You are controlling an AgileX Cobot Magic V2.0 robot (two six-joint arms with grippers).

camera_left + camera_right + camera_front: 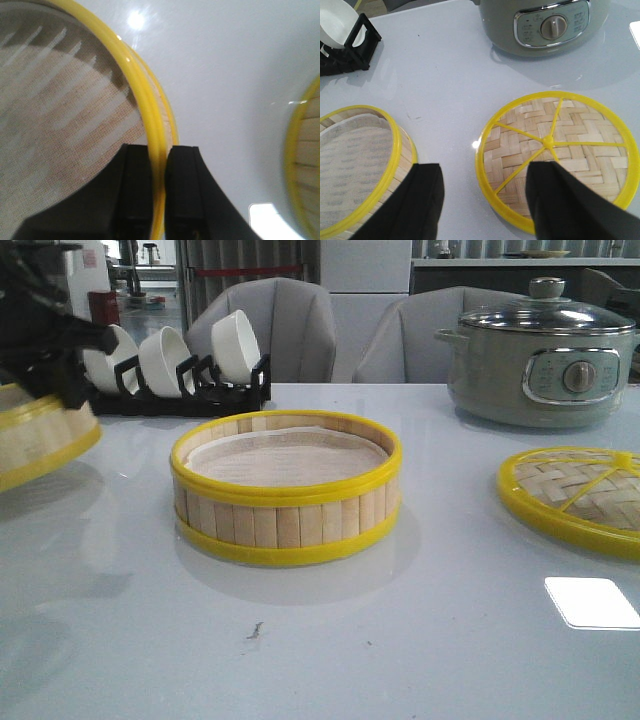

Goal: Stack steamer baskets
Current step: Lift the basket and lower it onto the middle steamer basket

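Observation:
My left gripper should keep carrying the second basket, which it holds by its rim point(149, 111), until the basket sits flush on the middle basket's top point(286, 455). That top is clear.
One steamer basket point(285, 490), a ring of pale bamboo slats with yellow bands and a white liner, stands at the table's middle. The second steamer basket point(40, 440) is at the far left edge, tilted, with my left gripper point(62, 390) on its right-hand rim. In the left wrist view that gripper point(160, 167) is shut on the yellow rim point(147, 110), one finger inside over the liner and one outside. My right gripper point(487, 200) is open above the table, between the middle basket point(355, 160) and the lid, holding nothing.
A flat woven-bamboo lid point(575, 495) with yellow rim and spokes lies at the right. A grey-green electric pot point(540, 360) with a glass lid stands behind it. A black rack point(180, 390) of white bowls is at the back left. Chairs stand beyond the table.

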